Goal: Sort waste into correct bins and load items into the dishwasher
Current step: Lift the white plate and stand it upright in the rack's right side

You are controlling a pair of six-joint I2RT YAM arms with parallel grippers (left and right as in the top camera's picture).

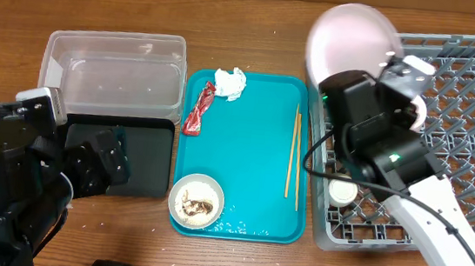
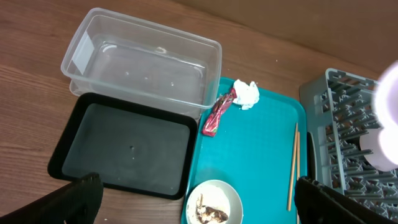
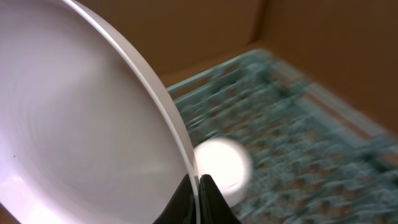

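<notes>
The large pale plate is still over the rack's left edge, so it's too early to lower it. Next, my right gripper carries the plate past the white dish (image 1: 417, 113) to the rack's free wires (image 1: 471, 90) beyond it.
My right gripper (image 3: 198, 186) is shut on the rim of the large pale plate (image 1: 347, 43), which it holds tilted on edge above the left side of the grey dish rack (image 1: 474, 130). A small white cup (image 1: 342, 193) sits in the rack's near left corner. On the teal tray (image 1: 242, 177) lie the red wrapper (image 1: 198, 109), the white napkin (image 1: 230, 82), the chopsticks (image 1: 295, 152) and a white bowl (image 2: 214, 202) with rice and brown scraps. My left gripper (image 2: 208, 202) hangs wide open high above the black tray, holding nothing.
The clear tub (image 2: 143, 62) stands at the back left with nothing in it. The black tray (image 2: 124, 146) lies just in front of it, touching the teal tray's left edge. The left arm's body (image 1: 6, 181) covers the near left corner.
</notes>
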